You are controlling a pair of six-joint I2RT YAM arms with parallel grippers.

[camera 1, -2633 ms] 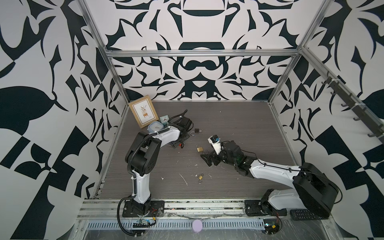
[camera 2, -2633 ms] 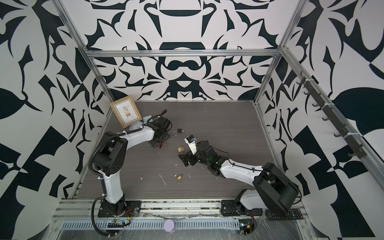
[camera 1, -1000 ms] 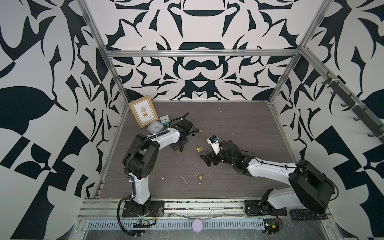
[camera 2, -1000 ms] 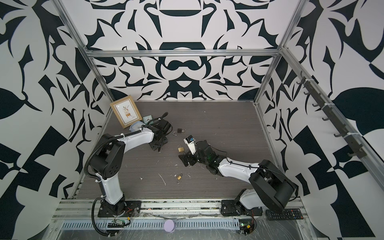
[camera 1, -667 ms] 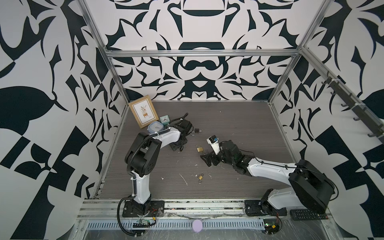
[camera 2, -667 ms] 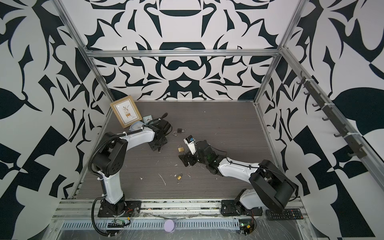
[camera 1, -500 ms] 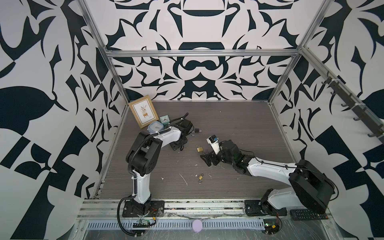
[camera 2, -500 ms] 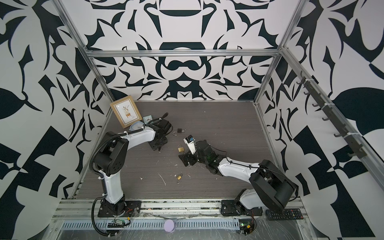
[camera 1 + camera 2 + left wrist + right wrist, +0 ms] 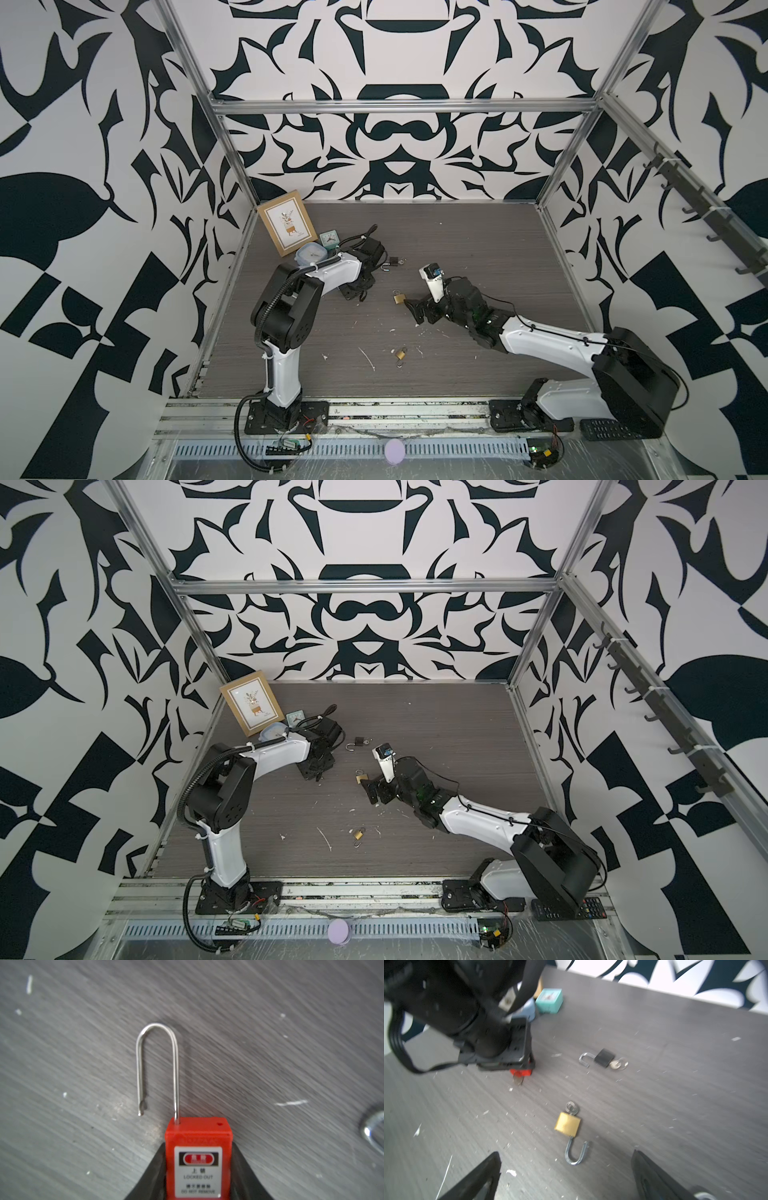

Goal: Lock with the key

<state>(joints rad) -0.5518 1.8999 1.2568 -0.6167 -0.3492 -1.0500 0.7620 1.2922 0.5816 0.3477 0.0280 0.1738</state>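
The shackle's loose end (image 9: 140, 1111) sits off the red padlock's hole, so my left gripper should raise the padlock to let my right gripper turn the shackle's bend (image 9: 157, 1026).
A red padlock (image 9: 198, 1157) with a "locked out" label lies on the grey floor, its long steel shackle (image 9: 158, 1064) swung open. My left gripper (image 9: 198, 1147) is shut on its body, a jaw against each side. From the right wrist view the red padlock (image 9: 521, 1072) shows under the left gripper (image 9: 357, 291), with a key (image 9: 518, 1081) sticking out of its end. My right gripper (image 9: 565, 1153) stands wide open just in front of a brass padlock (image 9: 568, 1125) with an open shackle. In both top views the right gripper (image 9: 419, 311) is held well above the floor by that brass padlock (image 9: 399, 298).
A black padlock (image 9: 604, 1057) with a key in it lies open behind. A second brass padlock (image 9: 400, 354) lies nearer the front. A picture frame (image 9: 286, 228), a teal clock (image 9: 330, 239) and a blue lidded box (image 9: 309, 254) stand at the back left. White scraps litter the floor.
My left gripper's jaws have closed in on the red padlock after the arm shifted slightly. The right gripper has just shifted back and slightly right and stays open.
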